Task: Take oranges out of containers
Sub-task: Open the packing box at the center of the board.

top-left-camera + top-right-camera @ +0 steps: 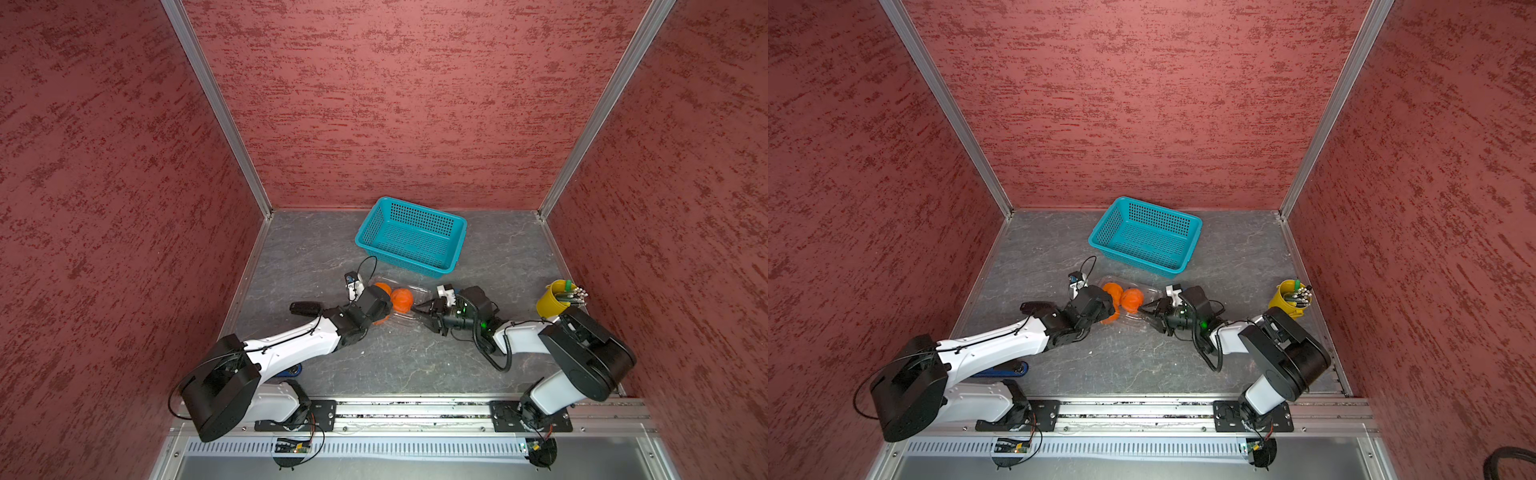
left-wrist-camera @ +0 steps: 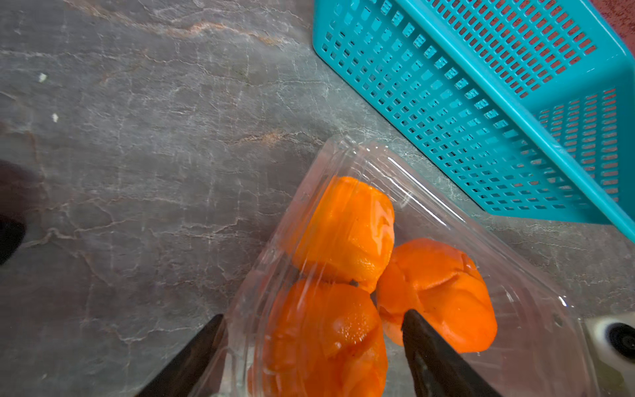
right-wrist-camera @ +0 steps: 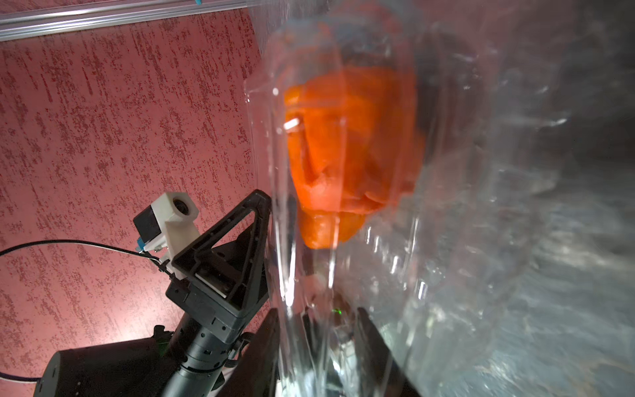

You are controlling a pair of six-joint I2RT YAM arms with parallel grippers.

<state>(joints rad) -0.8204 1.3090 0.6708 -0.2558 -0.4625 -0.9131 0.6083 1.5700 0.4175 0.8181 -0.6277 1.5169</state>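
My left fingers straddle the near orange bell pepper (image 2: pixel 325 339) plus the container's side; I should retreat and grip the container's near corner.
Three orange bell peppers lie in the clear plastic container (image 2: pixel 426 202) in front of the basket. In both top views two orange bell peppers show beside the left wrist, and a third (image 1: pixel 380 320) peeks from under it. My left gripper (image 2: pixel 314 314) is open and straddles the near orange (image 2: pixel 326 337) bell pepper. One finger is outside the container wall, the other between two orange bell peppers. My right gripper (image 3: pixel 318 311) is open at the container's opposite end (image 1: pixel 417 291), with the clear rim between its parted fingers. One orange (image 3: pixel 350 137) bell pepper shows through the plastic.
A teal perforated basket (image 1: pixel 459 245) (image 2: pixel 429 103) stands behind the container. A yellow cup of pens (image 1: pixel 548 301) is at the right wall, next to the right arm. A small black object (image 1: pixel 305 307) lies by the left forearm. The left gripper's body (image 3: pixel 220 275) is close to the container.
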